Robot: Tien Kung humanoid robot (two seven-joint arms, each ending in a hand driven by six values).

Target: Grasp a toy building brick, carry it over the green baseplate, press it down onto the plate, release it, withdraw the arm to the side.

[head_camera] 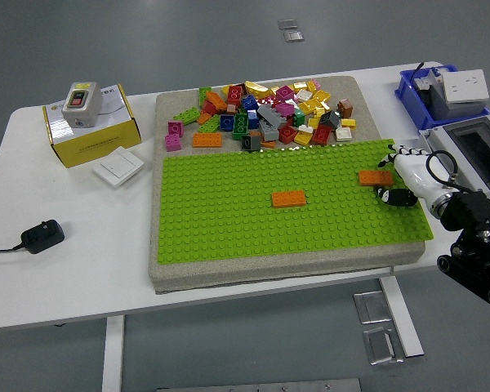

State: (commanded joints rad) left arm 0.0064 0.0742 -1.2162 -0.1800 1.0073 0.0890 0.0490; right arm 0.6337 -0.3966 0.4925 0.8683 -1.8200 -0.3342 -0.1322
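I am going to press the second orange brick down beside the centre orange brick (288,199), which should stay in place because it sits square with the plate's studs (289,214).
The green baseplate (229,220) lies on a grey mat in the middle of the table. One orange brick (288,198) sits on the plate near its centre. A second orange brick (376,177) sits on the plate near its right edge. My right hand (394,175), white with dark fingertips, is at the plate's right edge just right of this brick. Its fingers (396,197) are spread above and below the brick's right end, and none is visibly clamped on it. A pile of loose coloured bricks (265,114) lies on the mat behind the plate. The left arm is out of view.
A yellow box (94,131) with a grey device on top and a white switch plate (119,169) lie at the left. A black power adapter (41,236) lies near the front left. A blue bin (425,94) and a grey case (482,151) stand at the right.
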